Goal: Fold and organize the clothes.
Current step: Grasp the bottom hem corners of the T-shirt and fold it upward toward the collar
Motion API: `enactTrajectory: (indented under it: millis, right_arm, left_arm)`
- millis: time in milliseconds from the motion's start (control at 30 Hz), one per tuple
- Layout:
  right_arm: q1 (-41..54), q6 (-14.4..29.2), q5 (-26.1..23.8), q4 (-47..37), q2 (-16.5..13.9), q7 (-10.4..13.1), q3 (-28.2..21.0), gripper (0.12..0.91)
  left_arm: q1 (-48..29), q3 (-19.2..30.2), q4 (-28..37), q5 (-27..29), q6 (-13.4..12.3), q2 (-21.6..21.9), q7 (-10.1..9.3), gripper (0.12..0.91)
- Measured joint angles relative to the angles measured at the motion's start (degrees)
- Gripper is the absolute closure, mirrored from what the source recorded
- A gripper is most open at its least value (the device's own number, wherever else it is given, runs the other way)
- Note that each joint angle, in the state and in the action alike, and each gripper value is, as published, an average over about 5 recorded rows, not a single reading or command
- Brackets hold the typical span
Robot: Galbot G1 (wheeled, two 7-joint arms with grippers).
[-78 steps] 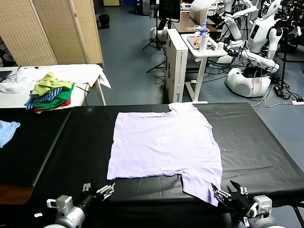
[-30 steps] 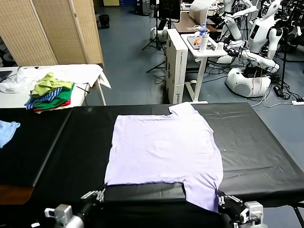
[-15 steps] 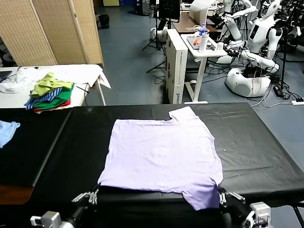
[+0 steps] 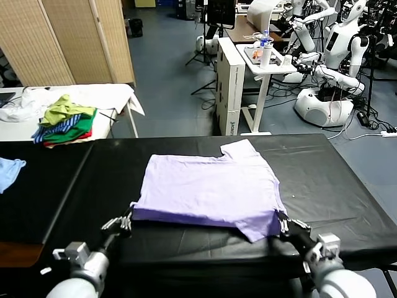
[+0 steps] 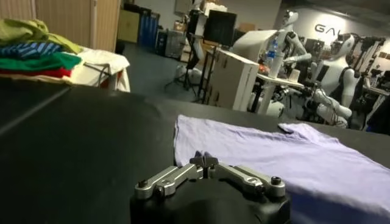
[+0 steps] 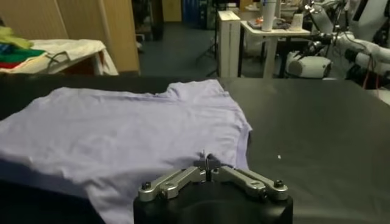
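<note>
My grippers should put the raised near edge (image 4: 186, 216) down, take its corners again and pull the T-shirt closer, because the T-shirt's far sleeve (image 4: 240, 149) lies by the table's far edge.
The pale lavender T-shirt (image 4: 208, 186) lies on the black table (image 4: 329, 180), its near edge lifted off the surface. My left gripper (image 4: 129, 214) is shut on the shirt's near left corner; in the left wrist view the left gripper (image 5: 205, 162) pinches the lavender fabric (image 5: 268, 155). My right gripper (image 4: 280, 221) is shut on the shirt's near right corner by the sleeve; in the right wrist view the right gripper (image 6: 207, 162) pinches the cloth (image 6: 122, 131). No print shows on the upper side.
A heap of green, striped and red garments (image 4: 65, 121) sits on a white side table at the back left. A small light blue cloth (image 4: 9, 171) lies at the table's left edge. Other robots and a white cart (image 4: 263, 59) stand beyond the table.
Both grippers closed on the shirt's near corners, pulled it toward me, then lifted the near edge and carried it forward over the shirt.
</note>
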Motion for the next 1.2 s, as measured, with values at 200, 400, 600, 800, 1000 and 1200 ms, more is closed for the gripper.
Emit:
enactTrajectory:
  millis: [200,400,600,800,1000,1200]
  right_arm:
    - [3.47,-0.41,-0.43,-3.51,0.09,0.54,-2.29,0.886]
    - [3.94,-0.60,-0.72,-4.48,0.18,1.20,-2.17,0.886]
    - [3.84,-0.75,-0.69,-4.33,0.52,1.14,-1.93,0.886]
    - [2.71,-2.48,0.26,-2.88,0.56,-0.35,-0.59,0.856]
    - [-0.49,-3.16,0.47,0.78,-0.60,-1.76,2.42,0.501]
    - [-6.33,-3.04,0.35,4.80,-1.64,-2.73,7.04,0.160]
  left_arm:
    - [-4.16,2.03,3.82,0.01,0.05,3.01,0.08,0.883]
    - [-6.58,3.67,6.58,0.04,0.14,5.07,0.00,0.883]
    - [-7.22,3.97,7.92,0.49,0.22,5.11,-0.45,0.883]
    - [-7.66,4.16,8.42,0.59,0.41,5.13,-0.54,0.883]
    - [-7.75,4.39,8.37,0.73,1.07,4.59,-0.36,0.827]
    - [-6.41,4.04,7.10,1.80,1.32,3.47,-0.54,0.479]
